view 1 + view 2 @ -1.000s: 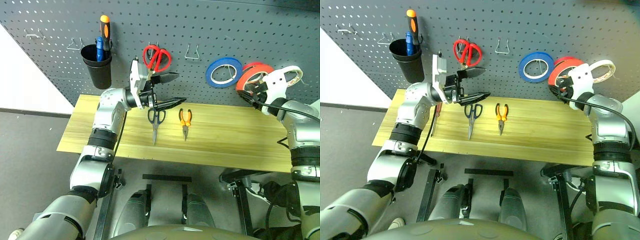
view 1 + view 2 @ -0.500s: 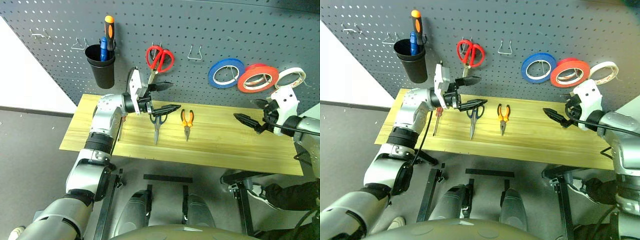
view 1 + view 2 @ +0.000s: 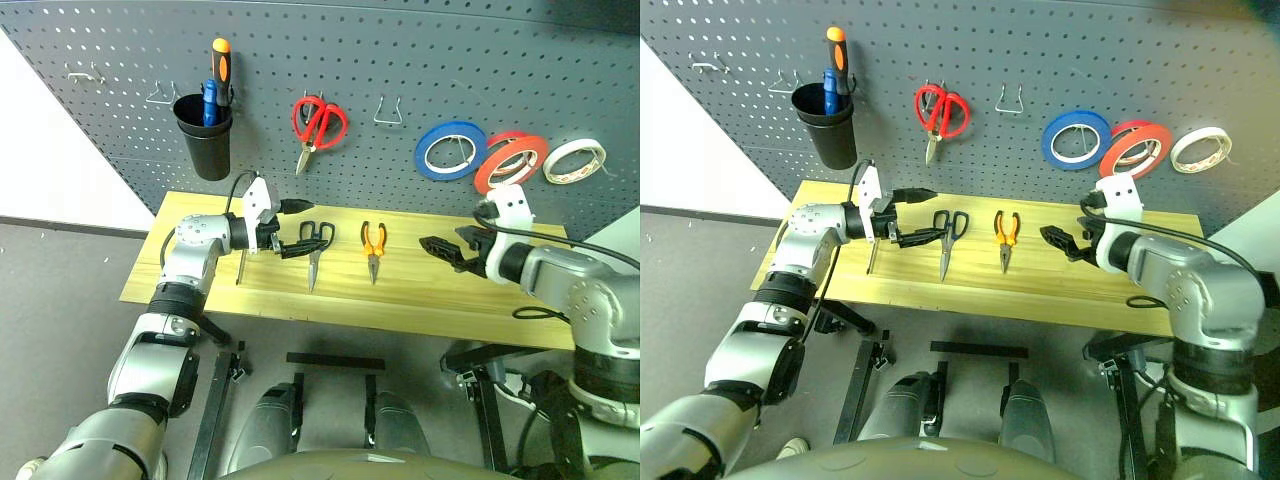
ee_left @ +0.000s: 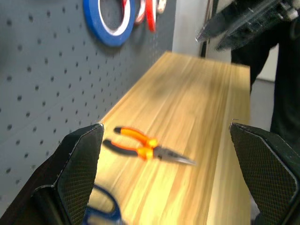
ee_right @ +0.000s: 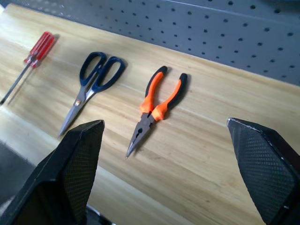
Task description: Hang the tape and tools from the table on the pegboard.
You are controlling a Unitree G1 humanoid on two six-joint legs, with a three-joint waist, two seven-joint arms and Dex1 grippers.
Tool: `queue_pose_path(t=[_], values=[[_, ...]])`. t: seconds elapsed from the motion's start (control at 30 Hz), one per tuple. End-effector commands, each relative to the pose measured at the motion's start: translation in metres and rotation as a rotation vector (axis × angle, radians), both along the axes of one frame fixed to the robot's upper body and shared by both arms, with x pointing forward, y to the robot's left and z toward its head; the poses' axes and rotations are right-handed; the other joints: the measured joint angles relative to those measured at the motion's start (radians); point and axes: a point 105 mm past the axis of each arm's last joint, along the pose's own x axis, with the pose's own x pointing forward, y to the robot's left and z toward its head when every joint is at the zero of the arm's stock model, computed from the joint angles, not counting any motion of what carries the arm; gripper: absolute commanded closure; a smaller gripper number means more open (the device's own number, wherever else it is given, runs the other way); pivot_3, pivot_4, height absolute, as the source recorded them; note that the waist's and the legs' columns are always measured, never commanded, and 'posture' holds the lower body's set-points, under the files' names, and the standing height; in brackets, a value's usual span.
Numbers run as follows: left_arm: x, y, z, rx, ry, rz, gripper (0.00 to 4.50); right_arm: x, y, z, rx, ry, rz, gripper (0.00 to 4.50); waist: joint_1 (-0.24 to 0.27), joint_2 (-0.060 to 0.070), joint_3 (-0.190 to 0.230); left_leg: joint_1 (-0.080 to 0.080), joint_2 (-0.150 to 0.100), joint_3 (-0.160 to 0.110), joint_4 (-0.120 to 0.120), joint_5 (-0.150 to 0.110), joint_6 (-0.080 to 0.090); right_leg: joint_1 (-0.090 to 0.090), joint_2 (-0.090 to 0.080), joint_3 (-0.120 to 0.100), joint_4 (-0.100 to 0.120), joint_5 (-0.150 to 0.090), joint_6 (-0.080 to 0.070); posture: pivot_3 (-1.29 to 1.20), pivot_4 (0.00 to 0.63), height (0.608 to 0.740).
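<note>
I can see the pliers' handles [image 3: 381, 233] pointing at the pegboard, clear of the scissors, so I keep moving my right gripper in until its fingers are around both handles [image 3: 373, 246].
The red-orange tape [image 3: 510, 160] hangs on the dark grey pegboard [image 3: 400, 60], between a blue roll [image 3: 450, 148] and a pale roll [image 3: 573, 160]. On the wooden table [image 3: 450, 295] lie the dark-handled scissors [image 3: 315, 245], the orange-and-black pliers [image 3: 373, 245] and the red-handled screwdriver [image 3: 873, 255]. My left gripper [image 3: 305, 226] is open, low over the table and pointing sideways at the scissors' handles. Right of the pliers, my right gripper [image 3: 440, 248] hovers open and empty; its wrist view takes in the screwdriver [image 5: 28, 61], scissors [image 5: 91, 79] and pliers [image 5: 157, 101].
A black cup [image 3: 210, 130] on the pegboard holds an orange-and-black screwdriver [image 3: 220, 65] and a blue tool. Red-handled scissors [image 3: 318, 125] hang beside a bare wire hook [image 3: 390, 108]. More bare hooks sit at the board's upper left [image 3: 85, 72].
My right gripper let go of the tape at the pegboard, opened, and came down and left over the table. My left gripper sank from the board to just above the scissors.
</note>
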Motion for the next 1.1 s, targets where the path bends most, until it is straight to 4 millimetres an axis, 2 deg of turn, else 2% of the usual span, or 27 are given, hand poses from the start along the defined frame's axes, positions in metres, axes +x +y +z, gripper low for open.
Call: queue_pose_path(t=[0.03,0.27,0.63,0.83,1.1], values=[[0.004,0.0,-0.007,0.039,0.0,0.018,0.0,0.02,0.003,-0.007,0.016,0.058,-0.037,0.11,-0.004,0.0,0.001,0.0,0.0,0.0,0.0,0.0,0.0,0.0,0.0,0.0,0.001,0.0,0.0,0.05,0.222,0.74],[0.016,0.005,-0.023,0.107,0.037,0.101,0.0,0.051,0.012,-0.018,-0.011,0.106,-0.037,0.11,-0.016,-0.004,0.016,0.0,0.0,0.0,0.0,-0.003,0.004,-0.001,0.0,0.001,0.002,0.0,0.0,0.08,0.325,0.74],[0.021,0.004,-0.023,0.069,0.065,0.147,0.0,0.074,0.041,-0.026,0.025,0.134,0.008,0.11,-0.017,-0.007,0.108,-0.006,0.001,0.002,0.0,-0.002,0.003,-0.013,0.0,0.003,0.01,0.0,0.0,0.13,0.435,0.74],[0.024,0.006,-0.016,0.027,0.069,0.171,0.0,0.085,0.051,-0.019,0.043,0.118,0.015,0.11,-0.016,-0.006,0.15,-0.009,0.001,0.003,-0.001,-0.002,0.003,-0.018,0.0,0.003,0.011,0.0,0.0,0.14,0.459,0.74],[0.025,0.01,-0.009,0.012,0.05,0.189,0.0,0.098,0.065,-0.021,0.028,0.107,0.013,0.11,-0.015,-0.006,0.174,-0.011,0.001,0.004,-0.001,-0.002,0.003,-0.02,0.0,0.002,0.011,0.0,0.0,0.17,0.472,0.74]])
